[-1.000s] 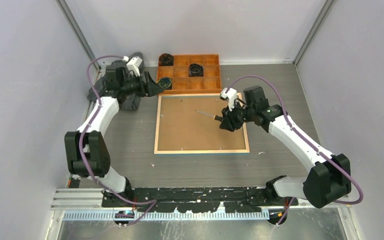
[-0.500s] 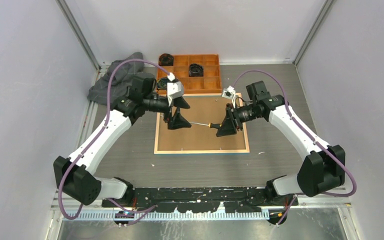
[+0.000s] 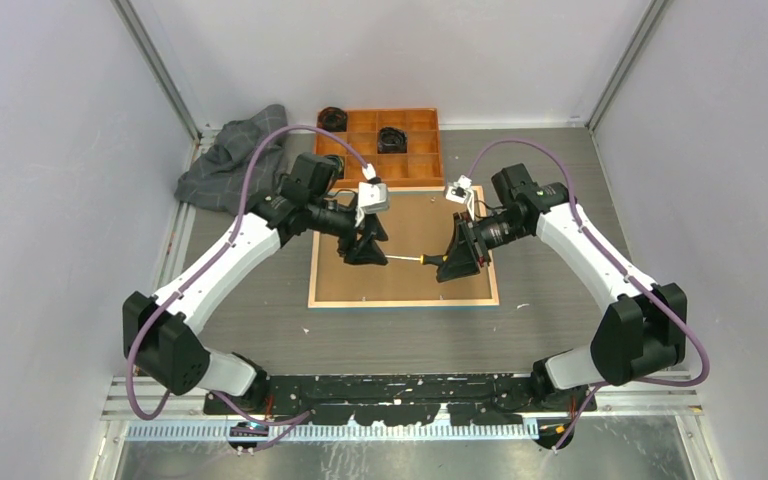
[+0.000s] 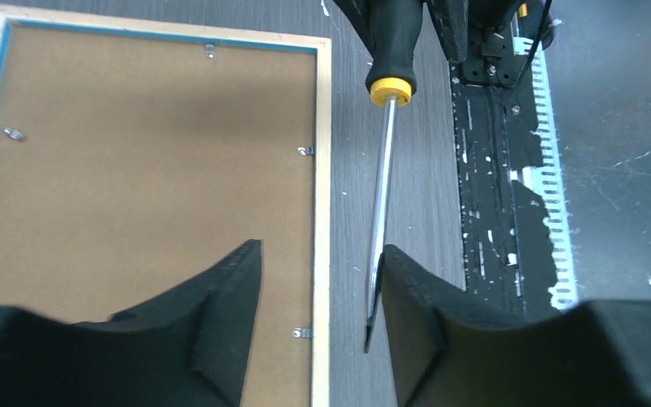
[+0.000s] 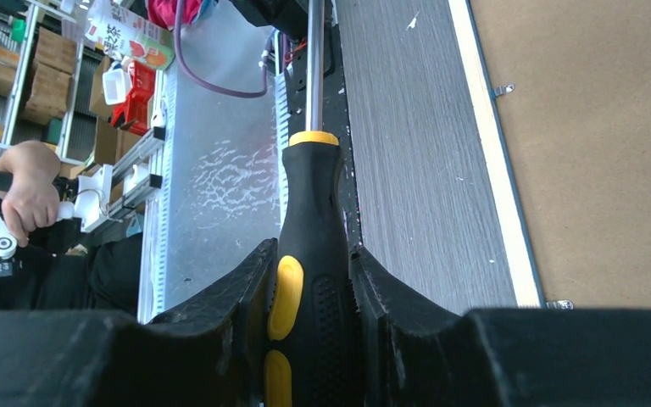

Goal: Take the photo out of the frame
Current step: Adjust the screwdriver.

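Note:
With the screwdriver's tip (image 4: 369, 337) inside my left gripper's fingers, that gripper should close on it and adjust the screwdriver's angle in my right gripper before it backs off to steady the frame's rim (image 3: 314, 264).
The frame (image 3: 400, 303) lies face down mid-table, its light wood rim (image 4: 323, 170) around the brown backing board (image 3: 400, 225), which small metal tabs (image 4: 305, 151) hold in. The photo is hidden under the board. My right gripper (image 3: 456, 262) is shut on the black-and-yellow handle of a screwdriver (image 5: 314, 220) held level above the frame's near right part. Its steel shaft (image 3: 405, 258) points at my left gripper (image 3: 372, 250). That left gripper (image 4: 320, 248) is open, and the screwdriver's tip (image 4: 373, 297) lies between its fingers against the right finger (image 4: 407, 288).
An orange compartment tray (image 3: 430, 165) with black round parts stands just behind the frame. A grey cloth (image 3: 225, 165) lies at the back left. Side walls close in left and right. The black base rail (image 3: 400, 385) runs along the near edge.
My left arm has swung from the back left by the tray to over the frame, its fingers now around the shaft tip. My right gripper has turned the screwdriver level and moved nearer.

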Tool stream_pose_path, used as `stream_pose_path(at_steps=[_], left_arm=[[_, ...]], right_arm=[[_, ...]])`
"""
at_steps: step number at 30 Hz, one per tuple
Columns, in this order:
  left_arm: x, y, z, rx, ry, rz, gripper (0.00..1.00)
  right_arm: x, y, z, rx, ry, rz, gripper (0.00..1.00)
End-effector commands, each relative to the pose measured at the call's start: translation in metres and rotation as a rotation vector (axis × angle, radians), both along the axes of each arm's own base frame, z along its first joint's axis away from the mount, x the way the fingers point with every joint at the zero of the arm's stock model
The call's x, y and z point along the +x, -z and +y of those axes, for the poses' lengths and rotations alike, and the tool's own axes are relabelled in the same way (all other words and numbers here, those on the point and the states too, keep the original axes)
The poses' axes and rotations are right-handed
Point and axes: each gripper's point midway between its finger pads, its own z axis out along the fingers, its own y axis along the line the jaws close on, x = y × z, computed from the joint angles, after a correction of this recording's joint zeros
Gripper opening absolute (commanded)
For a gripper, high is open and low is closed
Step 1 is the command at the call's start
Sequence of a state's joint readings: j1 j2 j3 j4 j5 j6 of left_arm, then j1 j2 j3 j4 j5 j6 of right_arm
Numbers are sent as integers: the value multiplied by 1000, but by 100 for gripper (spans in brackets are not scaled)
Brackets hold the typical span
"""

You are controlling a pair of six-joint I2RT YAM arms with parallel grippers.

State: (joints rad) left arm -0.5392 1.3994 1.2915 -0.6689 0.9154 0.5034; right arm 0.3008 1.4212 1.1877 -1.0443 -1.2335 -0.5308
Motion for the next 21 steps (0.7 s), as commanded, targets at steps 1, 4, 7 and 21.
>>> stream_pose_path(at_steps=[1,4,7,21], left_arm=[[3,-6,-5,3,12,-34,49],[4,-4,-7,6,10,-34,25],[4,-1,-10,9,9,-29,1],[36,-7,-12,-224,-135,243,0]], right_arm=[[2,-17,4,60,-21,-33,1],[4,-15,4,51,-19,-22,1],[10,-12,5,31,-5,-5,2],[53,-26,10,64,277,-191,92]])
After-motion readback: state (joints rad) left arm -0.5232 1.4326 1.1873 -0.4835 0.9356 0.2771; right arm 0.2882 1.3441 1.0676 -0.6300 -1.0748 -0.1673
